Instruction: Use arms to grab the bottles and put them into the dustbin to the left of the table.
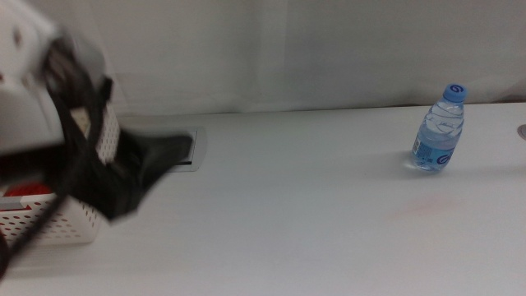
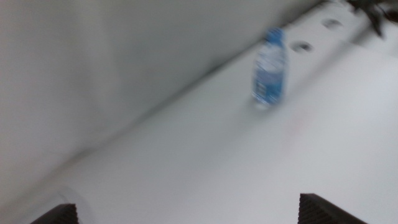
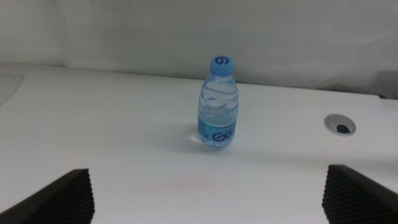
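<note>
I should use my right gripper to grasp the bottle (image 1: 440, 129) around its body (image 1: 437, 141), because the bottle stands far from my left gripper and straight ahead of my open right gripper.
A small clear water bottle (image 1: 440, 131) with a blue cap and label stands upright at the table's far right. It also shows in the left wrist view as a blurred bottle (image 2: 269, 78) far off, and in the right wrist view as a bottle (image 3: 219, 106) straight ahead. My left gripper (image 1: 152, 168) hangs blurred at the left, just right of the basket (image 1: 62, 226). Its jaws are open and empty (image 2: 193, 213). My right gripper (image 3: 205, 190) is open too, facing the bottle from a distance, and lies outside the middle view.
The white perforated basket holds something red (image 1: 25, 191). A grey inset plate (image 1: 193, 148) lies behind the left gripper. A round cable hole (image 3: 341, 124) sits in the white table (image 1: 288, 205) past the bottle. A pale wall backs the table.
</note>
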